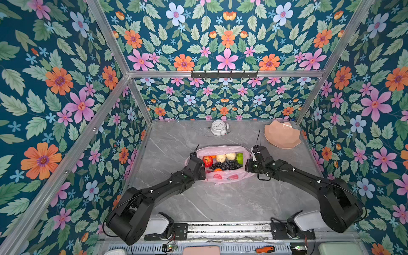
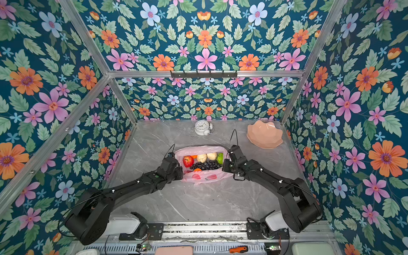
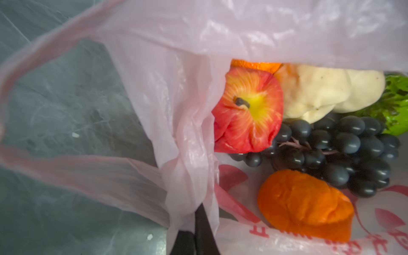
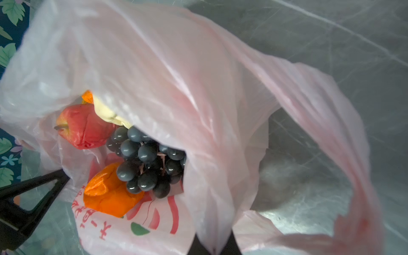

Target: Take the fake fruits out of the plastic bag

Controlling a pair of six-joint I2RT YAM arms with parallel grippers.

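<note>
The bag's opening takes up the middle. Next, I move the bag toward my left gripper's side before my right gripper goes to the peach dish.
The pink plastic bag lies mid-table, its mouth held wide between both grippers. Inside lie the fake fruits: a red apple, dark grapes, pale cream fruits, a bumpy green fruit and an orange. My left gripper is shut on the bag's left rim by a loop handle. At the right rim, my right gripper is shut on a fold of plastic.
A peach scalloped dish sits at the back right and a white alarm clock at the back centre. An orange-handled screwdriver lies on the front rail. Floral walls close in three sides.
</note>
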